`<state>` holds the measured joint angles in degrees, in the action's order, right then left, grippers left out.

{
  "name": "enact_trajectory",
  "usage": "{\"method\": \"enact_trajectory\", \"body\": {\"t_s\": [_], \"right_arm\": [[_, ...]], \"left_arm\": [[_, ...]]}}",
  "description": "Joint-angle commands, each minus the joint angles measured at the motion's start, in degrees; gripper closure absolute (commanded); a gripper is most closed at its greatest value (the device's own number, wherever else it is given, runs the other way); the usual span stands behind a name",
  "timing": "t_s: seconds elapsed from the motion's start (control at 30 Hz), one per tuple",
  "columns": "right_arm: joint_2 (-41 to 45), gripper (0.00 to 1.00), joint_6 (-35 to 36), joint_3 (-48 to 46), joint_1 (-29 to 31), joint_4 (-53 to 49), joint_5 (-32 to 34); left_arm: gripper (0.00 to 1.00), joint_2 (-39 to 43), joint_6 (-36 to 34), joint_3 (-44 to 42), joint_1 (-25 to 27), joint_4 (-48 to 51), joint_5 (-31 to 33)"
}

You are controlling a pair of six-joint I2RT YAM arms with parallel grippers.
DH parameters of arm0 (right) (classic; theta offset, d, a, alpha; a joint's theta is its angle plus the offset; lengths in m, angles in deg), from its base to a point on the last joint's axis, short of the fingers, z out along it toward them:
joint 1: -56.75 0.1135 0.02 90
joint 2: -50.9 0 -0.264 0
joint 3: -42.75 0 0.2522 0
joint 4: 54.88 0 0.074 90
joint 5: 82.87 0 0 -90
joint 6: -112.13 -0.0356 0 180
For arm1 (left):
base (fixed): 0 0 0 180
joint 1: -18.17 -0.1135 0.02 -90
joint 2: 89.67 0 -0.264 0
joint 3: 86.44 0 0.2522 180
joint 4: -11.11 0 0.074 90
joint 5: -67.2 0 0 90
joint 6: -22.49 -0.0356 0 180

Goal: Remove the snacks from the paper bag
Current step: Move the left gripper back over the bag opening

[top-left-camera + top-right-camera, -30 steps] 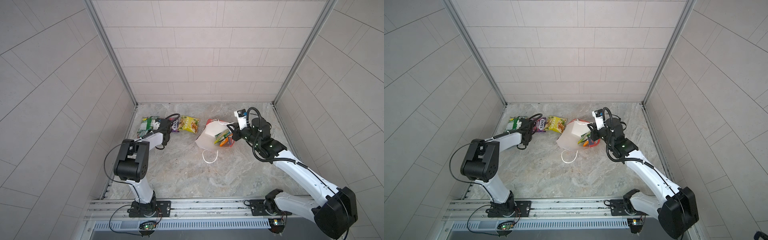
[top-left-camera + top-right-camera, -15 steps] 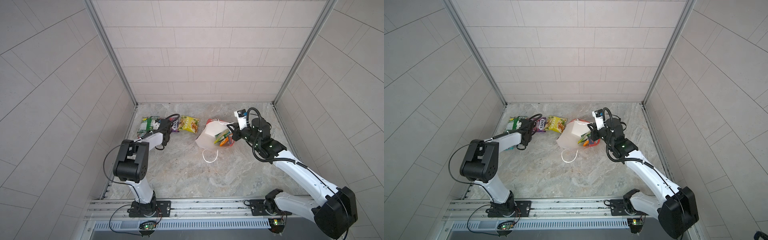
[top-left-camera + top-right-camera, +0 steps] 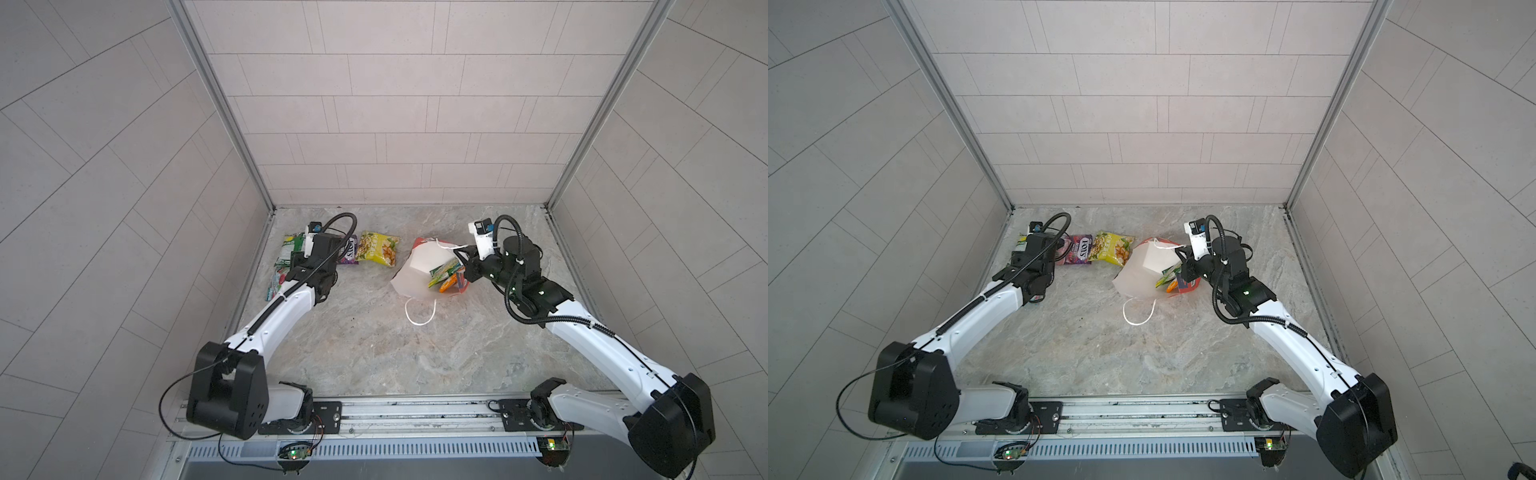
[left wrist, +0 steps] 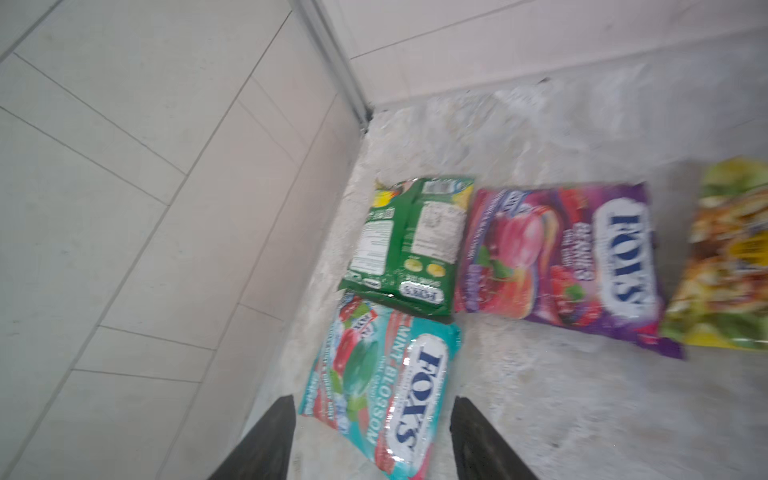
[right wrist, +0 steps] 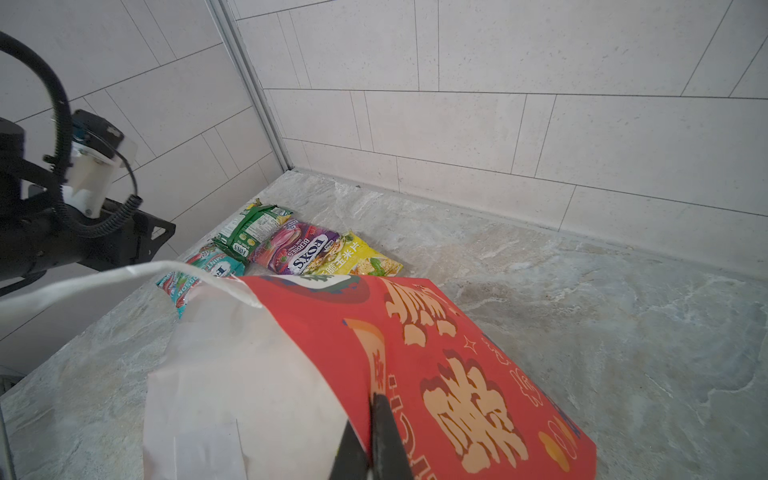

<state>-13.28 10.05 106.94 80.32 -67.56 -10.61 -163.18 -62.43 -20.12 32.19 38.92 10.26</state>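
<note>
My left gripper keeps going toward the yellow-green packet [image 3: 442, 272] until its fingers close on that packet, because my right gripper is holding the bag's opening [image 3: 419, 273] open.
The red paper bag [image 3: 417, 270] [image 5: 457, 353] lies on its side, white inside showing. My right gripper [image 5: 372, 399] is shut on the bag's red rim. A yellow-green packet [image 3: 442, 270] and an orange packet [image 3: 451, 283] stick out of its mouth. Four snacks lie by the left wall: green [image 4: 411, 241], purple [image 4: 573, 257], yellow [image 4: 731, 257] and teal [image 4: 390, 390]. My left gripper [image 4: 374, 401] is open above the teal packet, a finger on either side and neither touching it.
The tiled left wall [image 4: 166, 208] stands right beside the green and teal packets. A loose white cord handle [image 3: 419, 313] trails from the bag toward the front. A metal rail [image 3: 415, 415] runs along the front edge.
My left gripper has gone from shut to open, and the teal packet now lies free on the table. The right arm and the bag have not moved.
</note>
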Motion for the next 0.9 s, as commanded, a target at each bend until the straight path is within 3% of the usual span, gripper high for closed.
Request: {"method": "enact_trajectory", "body": {"t_s": [0.0,0.1,0.2,0.37,0.63,0.73,0.87], "right_arm": [[0.5,1.0,0.2,0.2,-0.2,0.7,0.0],[0.1,1.0,0.3,0.5,-0.2,0.6,-0.6],[-0.4,1.0,0.3,2.3,0.1,-2.3,-2.5],[0.7,1.0,2.9,2.2,1.7,-5.1,-1.4],[1.1,1.0,9.3,3.1,8.9,-17.2,5.8],[1.6,1.0,10.5,1.0,10.0,-17.1,6.2],[1.7,1.0,8.8,1.6,9.9,-16.1,6.1]], "left_arm": [[0.37,5.8,4.1,-2.3,0.1,-5.2,-14.8],[0.37,11.4,6.7,-4.8,0.2,-12.3,-25.3],[0.4,15.9,10.7,-3.5,0.7,-12.7,-33.1],[0.43,21.1,9.2,-1.3,4.8,-10.8,-44.2],[0.46,27.5,3.8,-5.4,15.2,-6.4,-51.4],[0.46,28.6,4.0,-9.0,18.2,-7.6,-54.1],[0.46,30.6,2.4,-13.3,23.5,-11.4,-52.6]]}}
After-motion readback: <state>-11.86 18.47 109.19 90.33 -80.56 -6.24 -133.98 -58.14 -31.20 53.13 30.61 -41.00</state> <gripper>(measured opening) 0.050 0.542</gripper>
